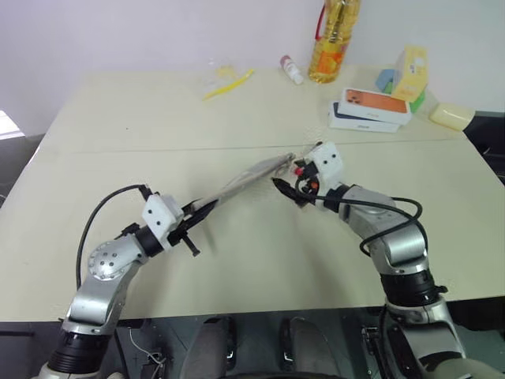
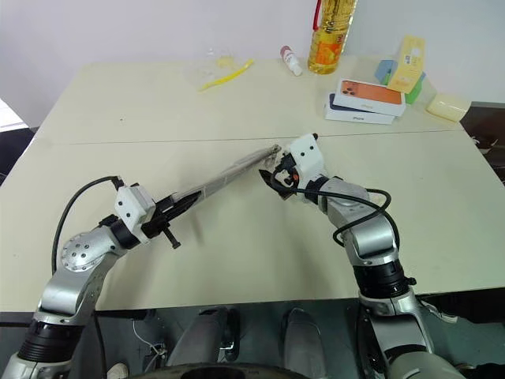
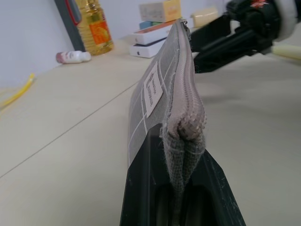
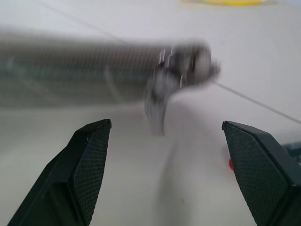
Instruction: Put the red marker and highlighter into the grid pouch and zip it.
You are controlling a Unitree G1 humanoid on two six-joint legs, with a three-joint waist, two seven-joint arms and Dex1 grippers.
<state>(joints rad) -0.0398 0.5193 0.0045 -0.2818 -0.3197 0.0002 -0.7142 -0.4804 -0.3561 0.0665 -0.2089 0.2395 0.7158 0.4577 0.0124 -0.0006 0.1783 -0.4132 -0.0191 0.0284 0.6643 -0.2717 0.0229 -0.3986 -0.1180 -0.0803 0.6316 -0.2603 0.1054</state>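
Observation:
The grid pouch's far end [image 1: 286, 160] sticks straight out from the robot's left gripper, so I expect the grid pouch to stay stretched out when the robot pushes the red marker in.
The grid pouch [image 1: 252, 178] hangs above the table, edge up with its zipper on top, stretching from my left gripper toward my right. My left gripper [image 1: 203, 212] is shut on the pouch's near end; the left wrist view shows the grey fabric [image 3: 160, 84] pinched between its fingers. My right gripper [image 4: 167, 123] is open just short of the far end, where the zipper pull [image 4: 157, 108] dangles between and beyond its fingertips. In the right eye view the right gripper [image 2: 272, 180] sits beside that end. The red marker and the highlighter are only partly in view, behind my right gripper.
At the back of the table [image 1: 118, 260] stand an oil bottle [image 1: 331, 39], stacked phone boxes [image 1: 369, 110], a yellow box [image 1: 410, 73] and a pale yellow block [image 1: 451, 116]. A thin yellow stick [image 1: 229, 83] and a small white bottle with a white cap [image 1: 290, 69] and a reddish label lie nearby.

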